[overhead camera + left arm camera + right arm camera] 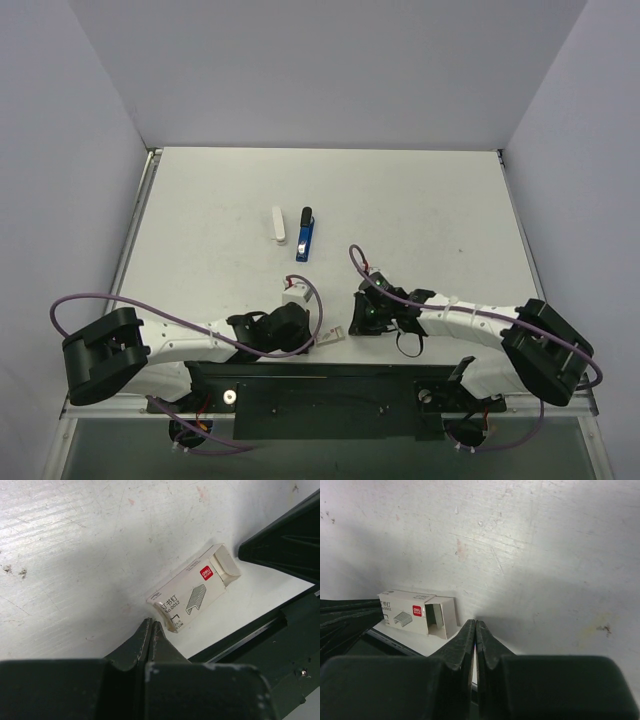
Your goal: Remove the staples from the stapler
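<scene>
The staple box's end flap point(449, 617) is slightly open next to my right gripper's closed fingers. Next, my right gripper opens, straddles the staple box lengthwise point(192, 592) and squeezes the flap shut.
The blue stapler point(305, 236) with a black end lies flat mid-table, far beyond both grippers and out of both wrist views. My left gripper point(314, 342) is shut and empty near the table's front edge; its closed tips point(151, 625) sit just short of a small white staple box point(192, 587). My right gripper point(353, 327) is also shut and empty, its tips point(475, 625) just right of the same box point(415, 612), whose open end faces it. The box point(333, 335) lies between the two grippers.
A plain white bar point(279, 224) lies just left of the stapler. The black mounting plate point(330, 385) runs along the near edge behind the grippers. Grey walls enclose the table on three sides.
</scene>
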Controlling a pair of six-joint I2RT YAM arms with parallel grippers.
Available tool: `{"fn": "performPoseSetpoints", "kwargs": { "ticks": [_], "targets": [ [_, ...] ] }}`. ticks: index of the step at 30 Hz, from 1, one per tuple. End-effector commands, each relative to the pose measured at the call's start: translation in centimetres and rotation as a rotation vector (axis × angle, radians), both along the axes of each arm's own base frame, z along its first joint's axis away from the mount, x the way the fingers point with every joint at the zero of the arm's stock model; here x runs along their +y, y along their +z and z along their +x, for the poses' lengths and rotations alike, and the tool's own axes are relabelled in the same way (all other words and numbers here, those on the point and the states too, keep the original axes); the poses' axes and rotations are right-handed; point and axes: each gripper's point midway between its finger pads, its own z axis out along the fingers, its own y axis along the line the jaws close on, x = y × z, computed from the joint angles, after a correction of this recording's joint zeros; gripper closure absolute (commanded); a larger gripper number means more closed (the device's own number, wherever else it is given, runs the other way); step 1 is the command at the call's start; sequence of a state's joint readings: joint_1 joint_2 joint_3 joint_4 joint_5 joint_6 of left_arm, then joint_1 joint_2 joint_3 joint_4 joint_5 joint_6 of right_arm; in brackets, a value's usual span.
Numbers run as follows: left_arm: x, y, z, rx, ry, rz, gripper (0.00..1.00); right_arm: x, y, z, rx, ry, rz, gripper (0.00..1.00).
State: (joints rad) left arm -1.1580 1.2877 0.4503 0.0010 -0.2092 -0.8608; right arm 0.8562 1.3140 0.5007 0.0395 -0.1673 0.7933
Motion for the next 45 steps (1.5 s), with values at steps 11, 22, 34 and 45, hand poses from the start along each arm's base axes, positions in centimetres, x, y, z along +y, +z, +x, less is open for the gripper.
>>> {"fn": "performPoseSetpoints", "kwargs": {
  "ticks": [11,22,34,45],
  "targets": [
    [-0.4,-0.5,-0.1,0.005,-0.003,-0.002,1.00,2.0,-0.3,0.0,0.005,0.025,0.046,1.00],
    [-0.6,-0.5,-0.1,0.009,-0.008,-0.004,1.00,3.5,-0.4,-0.8,0.011,0.067,0.032,1.00],
    [-1.6,0.6,0.5,-0.018,-0.027,-0.007,1.00,2.5,-0.2,0.3,-0.022,0.042,-0.041,1.00],
    [-2.5,3.4,1.9,-0.077,-0.048,0.007,1.00,-0.9,4.3,2.9,-0.177,-0.010,-0.188,0.67]
  ]
}}
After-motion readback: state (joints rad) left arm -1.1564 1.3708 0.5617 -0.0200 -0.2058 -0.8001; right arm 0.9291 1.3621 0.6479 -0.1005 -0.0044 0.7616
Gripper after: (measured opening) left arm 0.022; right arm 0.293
